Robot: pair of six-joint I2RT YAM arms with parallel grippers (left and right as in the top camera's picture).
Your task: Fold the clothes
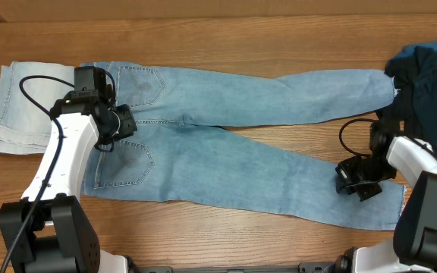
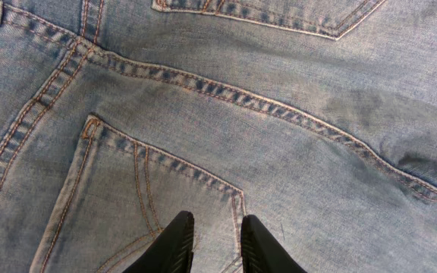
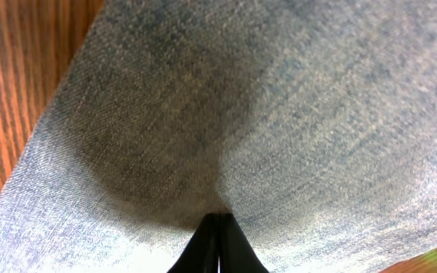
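My right gripper should draw the near leg toward the far leg before gripping the near hem (image 1: 400,211), since the near leg slants away (image 1: 306,186) from the far leg.
The long light-blue jeans (image 1: 226,159) lie flat across the table, waist at the left and both legs running right. My left gripper (image 1: 114,133) is held above the seat by the back pockets. In the left wrist view it (image 2: 217,226) stands at a narrow gap, with the stitched pocket (image 2: 127,197) edge below the fingers. My right gripper (image 1: 359,182) sits on the near leg close to its hem. In the right wrist view it (image 3: 219,218) is shut, and the denim (image 3: 279,114) puckers toward its tips.
A paler washed denim piece (image 1: 14,106) lies under the waist at the far left. A dark navy garment (image 1: 431,68) is heaped at the back right, next to the far leg's hem. Bare wooden table (image 1: 218,34) shows along the back and front.
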